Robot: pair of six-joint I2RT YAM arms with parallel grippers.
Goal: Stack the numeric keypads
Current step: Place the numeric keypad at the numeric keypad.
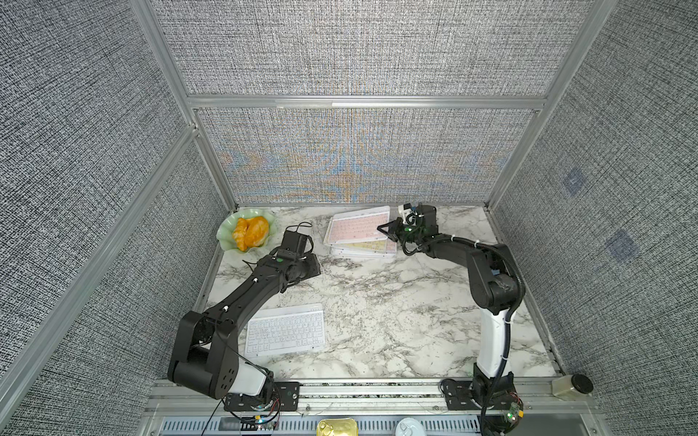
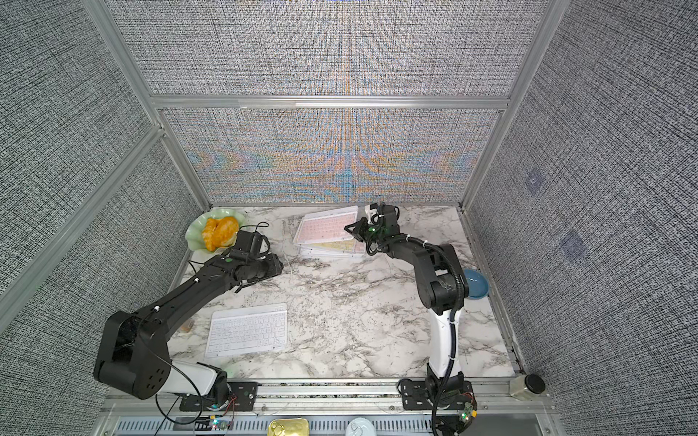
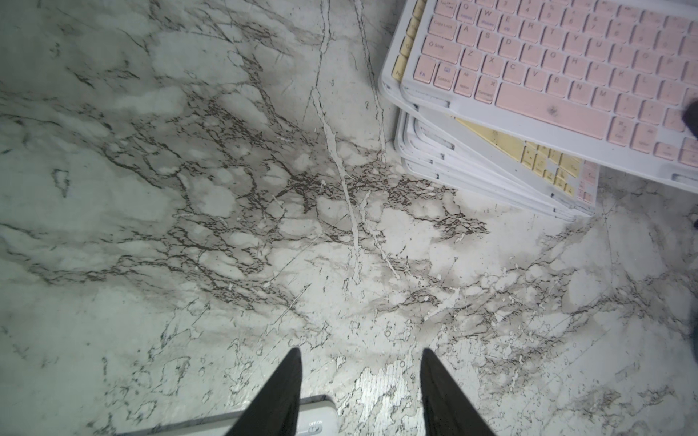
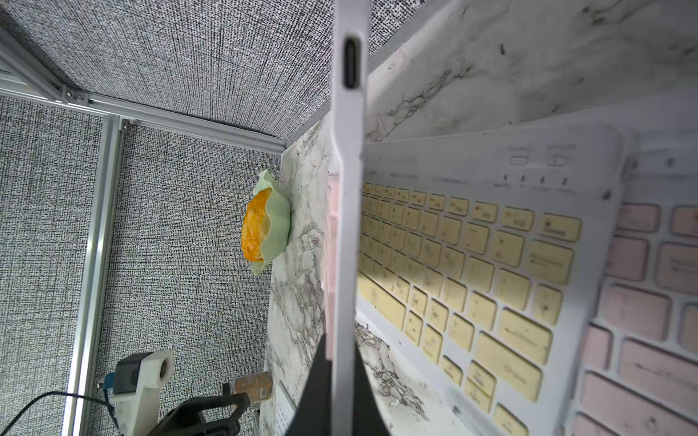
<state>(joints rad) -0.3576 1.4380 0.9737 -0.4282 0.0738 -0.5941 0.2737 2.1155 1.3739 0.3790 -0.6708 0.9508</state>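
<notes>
My right gripper should turn the pink-keyed keypad (image 1: 357, 224) from its slant across the yellow-keyed keypad until it lines up with the stack (image 1: 367, 250), then lower it flat before releasing.
A stack of keyboards (image 1: 362, 250) (image 2: 329, 248) lies at the far middle of the marble table, with a yellow-keyed one (image 4: 472, 264) (image 3: 528, 151) uppermost. My right gripper (image 1: 387, 231) (image 4: 342, 339) is shut on the right edge of a pink-keyed keyboard (image 1: 357, 226) (image 2: 326, 225) (image 3: 566, 68) and holds it tilted just above the stack. A white-keyed keyboard (image 1: 285, 330) (image 2: 247, 330) lies alone near the front left. My left gripper (image 3: 360, 351) hangs open over bare marble between that keyboard and the stack, with nothing between its fingers.
A green leaf-shaped dish (image 1: 226, 236) with an orange pastry stands in the far left corner. A blue bowl (image 2: 475, 283) sits behind the right arm near the right wall. A jar (image 1: 572, 387) stands on the front rail. Grey fabric walls enclose three sides.
</notes>
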